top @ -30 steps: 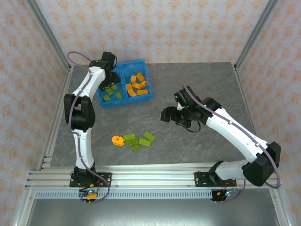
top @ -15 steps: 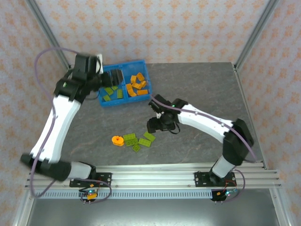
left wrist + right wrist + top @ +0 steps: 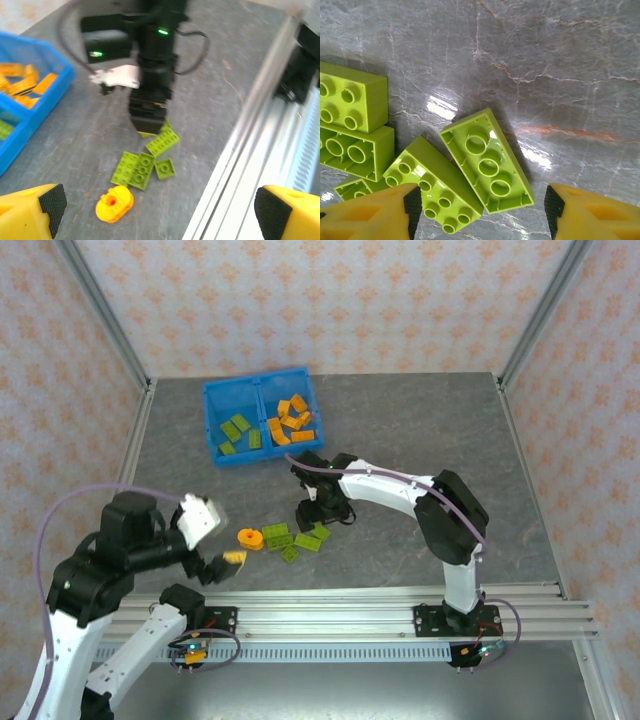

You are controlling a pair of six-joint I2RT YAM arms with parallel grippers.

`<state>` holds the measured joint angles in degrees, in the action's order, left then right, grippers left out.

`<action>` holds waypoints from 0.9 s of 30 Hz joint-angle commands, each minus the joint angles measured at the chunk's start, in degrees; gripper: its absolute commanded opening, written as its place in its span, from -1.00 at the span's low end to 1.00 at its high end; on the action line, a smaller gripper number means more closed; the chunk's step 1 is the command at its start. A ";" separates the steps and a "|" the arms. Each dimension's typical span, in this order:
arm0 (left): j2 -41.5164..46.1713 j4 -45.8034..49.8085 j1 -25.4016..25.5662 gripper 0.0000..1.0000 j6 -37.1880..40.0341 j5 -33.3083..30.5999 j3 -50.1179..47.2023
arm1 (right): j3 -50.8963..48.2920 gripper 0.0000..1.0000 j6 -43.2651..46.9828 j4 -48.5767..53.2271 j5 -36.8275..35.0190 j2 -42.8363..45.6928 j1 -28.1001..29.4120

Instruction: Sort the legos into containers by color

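My left gripper should stay back until my right arm is out of the way, then take the small square brick [image 3: 289,553], because my right gripper is low over the green bricks [image 3: 279,539].
The blue bin [image 3: 212,400] stands at the back, with green bricks in its left half and orange ones [image 3: 290,420] in its right half. Loose on the table lie a round orange piece [image 3: 250,538] and several lime green bricks [image 3: 277,533]. My right gripper [image 3: 312,515] is low over those bricks and open. An upturned green brick [image 3: 487,160] lies between its fingers, and a studded one [image 3: 435,192] sits by its left finger [image 3: 375,212]. My left gripper [image 3: 215,550] hangs wide open near the table's front left, above the round piece [image 3: 115,202], holding nothing.
The aluminium rail [image 3: 330,605] runs along the near edge, close in front of the loose bricks [image 3: 132,170]. The bin's corner [image 3: 30,110] lies at the left of the left wrist view. Bare grey tabletop [image 3: 430,420] stretches to the right.
My left arm has swung away from the bin to the near left, its gripper opening wider. My right gripper has moved left and down onto the loose green bricks.
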<state>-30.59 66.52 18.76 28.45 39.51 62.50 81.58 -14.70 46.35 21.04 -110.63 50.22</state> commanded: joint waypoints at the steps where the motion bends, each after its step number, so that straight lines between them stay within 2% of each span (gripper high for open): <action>1: 2.25 3.77 0.11 0.99 8.93 7.58 -4.34 | 2.26 0.34 1.00 -1.05 1.00 -1.89 0.31; 5: 1.80 -0.93 0.11 0.99 7.43 10.49 -6.93 | 2.72 0.34 1.32 -0.38 0.27 -3.87 0.58; 8: -0.08 -0.35 0.11 0.99 10.13 10.55 -6.51 | 2.63 0.30 0.91 -0.28 -1.94 -4.99 0.67; 13: -1.84 2.24 0.13 0.99 14.24 9.18 -5.59 | 2.62 0.14 -0.12 1.24 -7.84 -6.78 1.35; 19: -0.08 0.03 0.13 0.99 13.21 7.96 -7.06 | 2.39 -0.09 -2.37 4.61 -17.33 -8.46 2.38; 21: 1.39 -2.45 0.13 0.99 11.84 5.18 -7.79 | 3.52 -0.23 -2.92 5.20 -17.94 -7.60 2.45; 27: 10.16 -14.64 0.13 0.99 3.22 -8.96 -10.27 | 12.55 -0.40 -6.15 2.08 -16.01 0.60 2.48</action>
<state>-24.14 60.49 18.76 36.88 39.38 52.99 88.51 -18.04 49.67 7.22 -116.66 52.66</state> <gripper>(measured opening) 0.995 0.318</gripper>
